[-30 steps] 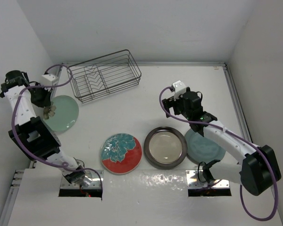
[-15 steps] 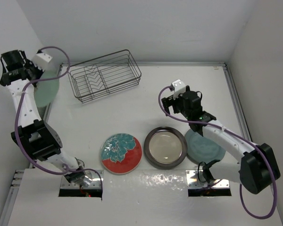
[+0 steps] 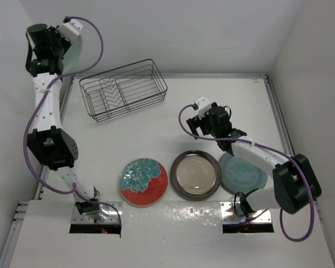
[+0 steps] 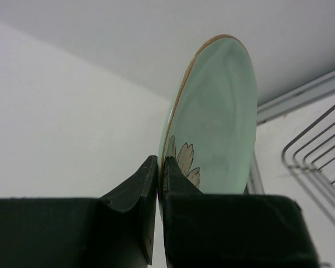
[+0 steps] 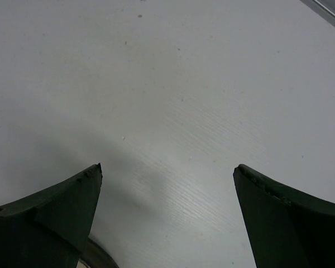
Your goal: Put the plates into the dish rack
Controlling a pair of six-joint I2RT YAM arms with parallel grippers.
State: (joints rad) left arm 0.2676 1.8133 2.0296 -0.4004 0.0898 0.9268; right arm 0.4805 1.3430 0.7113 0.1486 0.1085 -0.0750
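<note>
The mint-green plate point(image 3: 75, 54) is hanging past the end of the dish rack. Next, my left gripper moves the plate back over the rack's wires point(image 3: 107, 87) and lowers it into the rack.
My left gripper point(image 3: 60, 46) is raised high at the back left, shut on the rim of the pale mint-green plate point(image 3: 73, 53). In the left wrist view the plate point(image 4: 218, 111) stands on edge, pinched between my left gripper point(image 4: 161, 162). The dish rack point(image 3: 123, 89) sits below and to the right, and its wires point(image 4: 318, 151) show at the right edge. The red floral plate point(image 3: 143, 181), the brown-rimmed cream plate point(image 3: 196, 174) and the blue-teal plate point(image 3: 243, 173) lie flat near the front. My right gripper point(image 3: 193, 126) hovers open beyond the cream plate, with bare table between my right gripper point(image 5: 167, 167).
White walls close in on the left, back and right; the raised left arm is near the back-left corner. A metal rail point(image 4: 301, 95) runs along the table's edge by the rack. The cream plate's dark rim point(image 5: 97, 259) shows at the bottom left of the right wrist view.
My left arm has lifted the mint-green plate off the table left of the rack, tipping it on edge and carrying it up and back. The right gripper has shifted slightly left.
</note>
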